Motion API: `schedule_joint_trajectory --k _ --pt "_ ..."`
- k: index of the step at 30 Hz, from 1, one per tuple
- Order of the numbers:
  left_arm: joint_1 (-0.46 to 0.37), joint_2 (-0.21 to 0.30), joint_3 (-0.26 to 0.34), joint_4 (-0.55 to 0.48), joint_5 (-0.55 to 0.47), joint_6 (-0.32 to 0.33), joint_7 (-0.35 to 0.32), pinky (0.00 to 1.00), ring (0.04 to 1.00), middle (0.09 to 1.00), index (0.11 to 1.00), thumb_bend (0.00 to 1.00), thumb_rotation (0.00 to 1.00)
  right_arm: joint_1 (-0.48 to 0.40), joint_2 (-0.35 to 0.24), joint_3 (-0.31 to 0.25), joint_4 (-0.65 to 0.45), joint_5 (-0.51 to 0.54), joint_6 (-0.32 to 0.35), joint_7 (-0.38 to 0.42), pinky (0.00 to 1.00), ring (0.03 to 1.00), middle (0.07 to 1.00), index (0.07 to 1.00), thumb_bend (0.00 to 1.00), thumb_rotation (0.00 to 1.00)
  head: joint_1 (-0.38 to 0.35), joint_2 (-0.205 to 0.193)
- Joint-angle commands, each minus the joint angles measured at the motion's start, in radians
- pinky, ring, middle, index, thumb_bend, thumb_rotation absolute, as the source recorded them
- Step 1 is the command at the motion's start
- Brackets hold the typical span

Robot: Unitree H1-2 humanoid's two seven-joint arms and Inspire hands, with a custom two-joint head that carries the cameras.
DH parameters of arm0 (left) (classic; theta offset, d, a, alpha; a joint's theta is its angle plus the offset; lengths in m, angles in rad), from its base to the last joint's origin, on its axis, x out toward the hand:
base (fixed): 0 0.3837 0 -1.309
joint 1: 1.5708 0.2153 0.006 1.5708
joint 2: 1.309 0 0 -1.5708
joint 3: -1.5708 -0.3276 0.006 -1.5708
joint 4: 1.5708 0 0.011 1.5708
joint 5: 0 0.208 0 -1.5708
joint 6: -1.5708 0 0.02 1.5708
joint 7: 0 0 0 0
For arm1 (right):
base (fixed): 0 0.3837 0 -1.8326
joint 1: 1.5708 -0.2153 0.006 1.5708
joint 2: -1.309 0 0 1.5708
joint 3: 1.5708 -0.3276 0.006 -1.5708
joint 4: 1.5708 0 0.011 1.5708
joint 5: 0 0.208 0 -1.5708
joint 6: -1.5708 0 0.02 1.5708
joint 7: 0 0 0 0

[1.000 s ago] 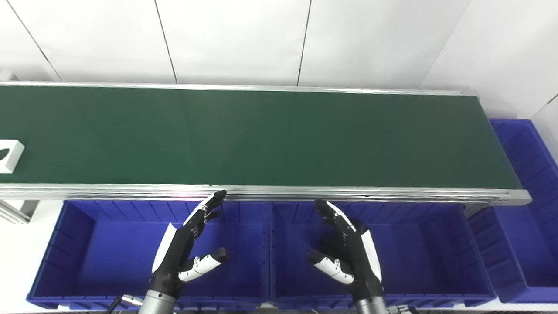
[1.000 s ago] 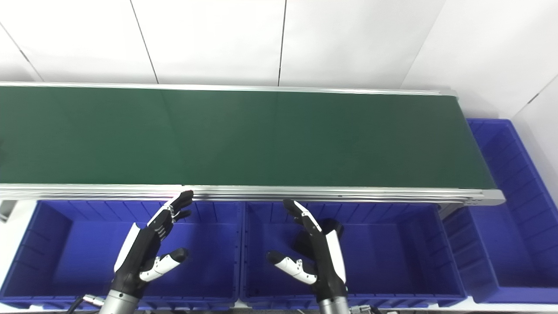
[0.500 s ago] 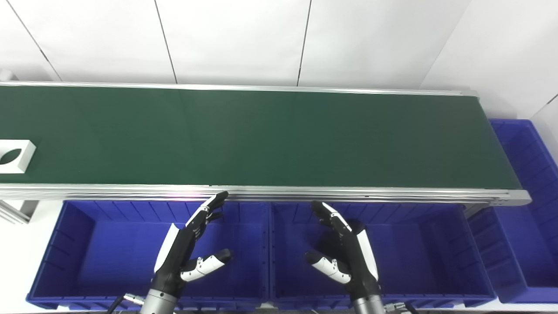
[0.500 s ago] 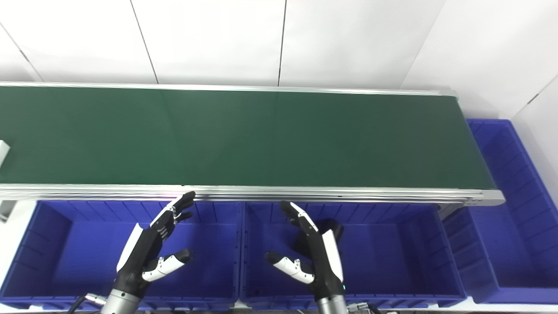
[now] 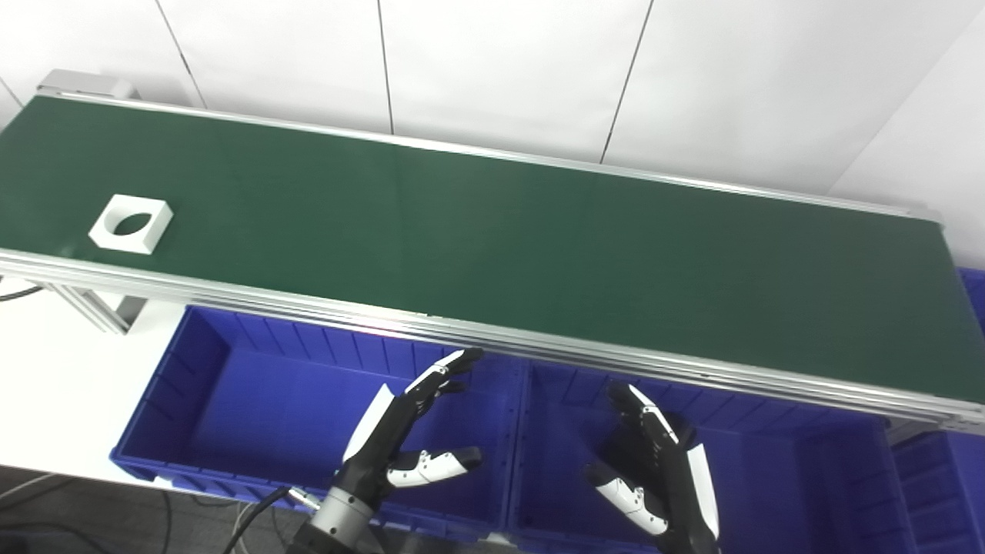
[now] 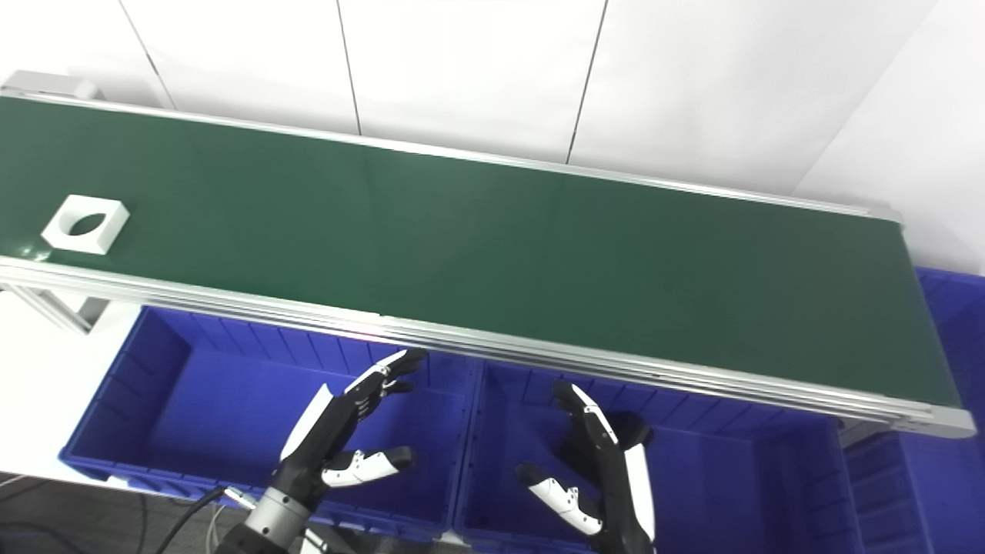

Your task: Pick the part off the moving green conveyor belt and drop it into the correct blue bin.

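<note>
The white square part (image 5: 131, 225) has broad flat sides (image 5: 156, 211), so the part will settle flat, hole up, when I drop it into the blue bin.
A white square part (image 5: 131, 224) with a round hole lies flat on the green conveyor belt (image 5: 492, 238), near its left end and front edge. My left hand (image 5: 400, 438) hovers open over the left blue bin (image 5: 200, 385), fingers spread, far to the right of the part. Over the middle blue bin (image 5: 769, 477) my right hand (image 5: 662, 477) is open too, holding nothing. Both hands sit below the belt's front rail.
A third blue bin (image 6: 954, 469) stands at the belt's right end. The belt's aluminium frame (image 5: 539, 346) runs between the hands and the belt. A leg of the frame (image 5: 92, 308) and cables (image 5: 254, 515) show at lower left. White wall panels stand behind.
The camera has swung left and tilted, so the whole picture shifted. The white part has travelled rightward along the belt and is now fully in view. Both hands keep their open pose.
</note>
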Motion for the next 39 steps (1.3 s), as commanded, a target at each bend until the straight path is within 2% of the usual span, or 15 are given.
schedule_joint_trajectory --k 1,5,10,18,26,33,39 --pt "-0.015 0.003 -0.006 -0.011 0.002 -0.03 0.033 0.8 0.884 0.918 0.86 0.71 0.6 -0.009 -0.006 0.013 -0.011 -0.005 -0.059 -0.031 0.82 0.825 0.827 0.833 0.73 0.71 0.003 -0.003" --pt "-0.023 0.01 -0.027 -0.001 0.006 -0.03 0.059 0.81 0.885 0.92 0.864 0.71 0.6 -0.018 -0.02 0.038 -0.004 -0.002 -0.059 -0.066 0.8 0.819 0.823 0.831 0.69 0.68 0.003 -0.016" --pt "-0.035 0.015 -0.046 0.02 0.002 -0.03 0.068 0.83 0.893 0.927 0.867 0.7 0.57 -0.03 -0.042 0.068 0.012 -0.001 -0.059 -0.108 0.81 0.825 0.824 0.833 0.68 0.67 0.025 -0.055" --pt "-0.055 0.028 -0.084 0.047 0.004 -0.03 0.105 0.81 0.883 0.923 0.865 0.69 0.53 -0.043 -0.059 0.102 0.026 0.004 -0.059 -0.159 0.81 0.825 0.82 0.827 0.64 0.63 0.055 -0.094" --pt "-0.068 0.035 -0.105 0.064 0.001 -0.03 0.126 0.83 0.887 0.918 0.859 0.69 0.49 -0.053 -0.066 0.122 0.05 -0.005 -0.059 -0.192 0.82 0.837 0.821 0.829 0.64 0.66 0.072 -0.125" --pt "-0.084 0.045 -0.138 0.081 0.016 -0.03 0.172 0.8 0.873 0.906 0.849 0.69 0.48 -0.066 -0.08 0.154 0.067 0.008 -0.059 -0.232 0.82 0.842 0.825 0.827 0.6 0.62 0.114 -0.163" --pt "-0.099 0.054 -0.171 0.099 0.023 -0.03 0.215 0.8 0.868 0.895 0.835 0.72 0.49 -0.072 -0.089 0.174 0.083 0.029 -0.059 -0.25 0.84 0.851 0.831 0.828 0.61 0.64 0.14 -0.183"
